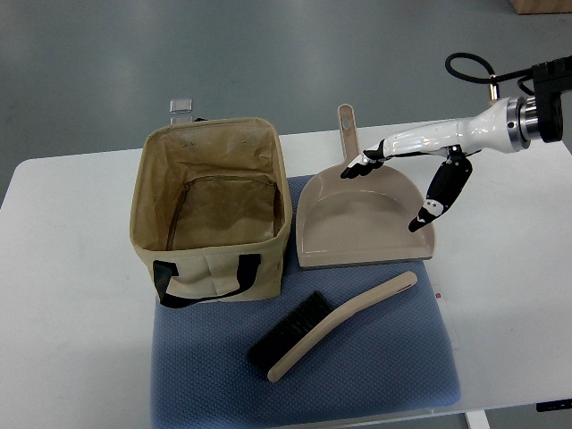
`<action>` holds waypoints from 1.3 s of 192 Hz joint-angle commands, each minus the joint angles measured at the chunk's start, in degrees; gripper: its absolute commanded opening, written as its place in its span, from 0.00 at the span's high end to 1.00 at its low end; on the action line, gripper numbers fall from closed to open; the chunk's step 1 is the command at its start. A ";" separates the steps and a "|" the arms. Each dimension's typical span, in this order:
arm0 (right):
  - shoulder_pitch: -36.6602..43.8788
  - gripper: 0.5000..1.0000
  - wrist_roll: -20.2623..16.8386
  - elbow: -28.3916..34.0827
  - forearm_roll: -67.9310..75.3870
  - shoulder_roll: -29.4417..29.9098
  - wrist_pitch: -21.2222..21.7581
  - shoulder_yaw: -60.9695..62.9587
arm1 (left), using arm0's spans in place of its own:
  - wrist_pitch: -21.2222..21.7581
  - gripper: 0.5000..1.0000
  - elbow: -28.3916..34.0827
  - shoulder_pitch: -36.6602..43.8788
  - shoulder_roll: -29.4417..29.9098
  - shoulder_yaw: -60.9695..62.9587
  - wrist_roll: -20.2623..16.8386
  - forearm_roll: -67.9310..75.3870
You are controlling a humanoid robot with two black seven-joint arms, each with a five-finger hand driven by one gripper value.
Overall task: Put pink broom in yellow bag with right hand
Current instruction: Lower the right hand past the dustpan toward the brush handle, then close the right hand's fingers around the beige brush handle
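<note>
The robot can expect the pink broom (pixel 337 317) to lean against the bag's side when it lowers the broom in, because the broom is longer than the yellow bag's bottom (pixel 224 213).
The pink broom (pixel 332 323), a pale beige-pink hand brush with black bristles, lies on the blue mat (pixel 393 375) in front of the dustpan, handle pointing up right. The yellow bag (pixel 213 264), an open tan fabric bag with black handles, stands upright at the left and looks empty. My right hand (pixel 398 188) comes in from the right edge and hovers over the dustpan, fingers spread and holding nothing, well above the broom. The left arm does not show.
A beige-pink dustpan (pixel 357 223) lies between the bag and my right hand, handle pointing away. The white table (pixel 71 268) ends close to the mat's front edge. A metal clip (pixel 181 107) sticks up behind the bag.
</note>
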 commanded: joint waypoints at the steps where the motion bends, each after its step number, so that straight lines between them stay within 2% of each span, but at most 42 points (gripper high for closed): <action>1: -2.38 0.14 0.25 0.99 0.42 0.22 -1.33 -0.21 | 0.01 0.00 0.19 0.01 0.00 0.12 0.00 -0.03; 45: -10.82 0.14 0.60 0.64 -1.25 2.33 -5.90 -0.21 | 0.10 0.00 0.28 0.01 0.00 0.12 0.00 -0.03; 64: -13.11 0.14 2.18 0.46 -2.56 3.38 -7.66 -0.21 | 0.10 0.00 0.37 0.01 0.00 0.12 0.00 -0.03; 90: -15.92 0.14 3.06 -2.35 -4.67 5.84 -11.26 -0.21 | 0.10 0.00 0.37 0.01 0.00 0.20 0.00 -0.11; 181: -21.90 0.14 4.12 -5.25 -8.28 7.60 -14.78 -0.30 | 0.10 0.00 0.54 0.01 0.00 0.29 0.00 -0.11; 249: -25.85 0.17 8.07 -7.10 -11.97 7.69 -18.47 -0.30 | 0.10 0.00 0.54 0.10 0.00 0.38 0.00 -0.11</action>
